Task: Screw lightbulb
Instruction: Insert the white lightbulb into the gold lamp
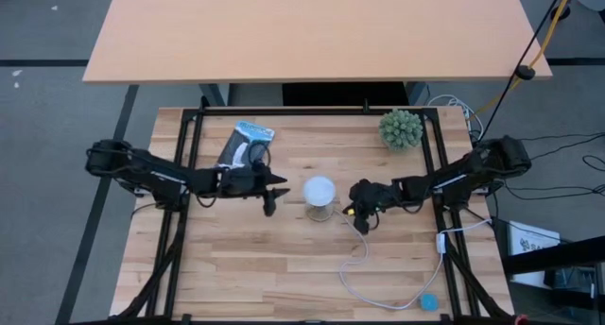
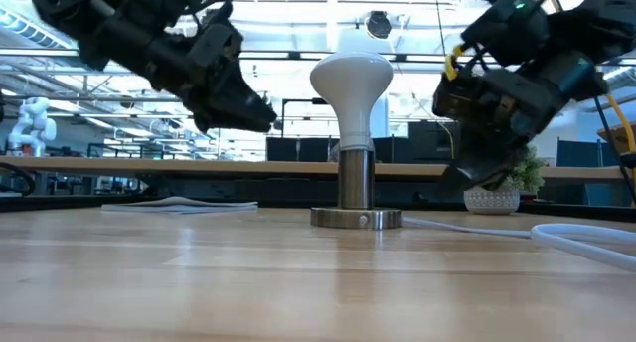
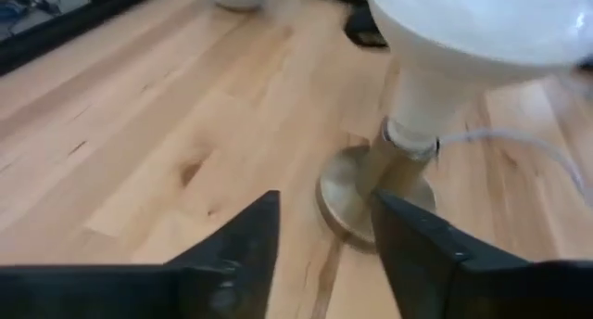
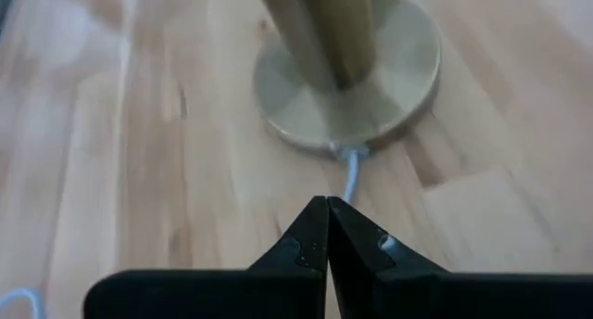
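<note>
The robot's right gripper hangs low near the cord at the socket's base (image 2: 405, 221). It should go up to the bulb's neck (image 2: 355, 120), across from the left gripper, before the robot turns the bulb.
The white lightbulb (image 1: 319, 189) stands upright, its narrow end down in the brass post of the round socket (image 2: 356, 219), which rests on its flat disc base at the table's middle. My left gripper (image 3: 324, 249) hovers just left of the bulb, open, with nothing between its fingers; it is aimed at the socket base (image 3: 357, 203) and the bulb (image 3: 463, 41). My right gripper (image 4: 326, 228) is shut and empty. It hangs just right of the socket, above the white cord (image 4: 350, 175) where it leaves the disc (image 4: 371, 87).
A spiky green plant in a white pot (image 1: 401, 128) stands at the far right. A blue-and-white package (image 1: 248, 141) lies at the far left, behind my left arm. The white cord (image 1: 378, 278) loops across the near right of the table.
</note>
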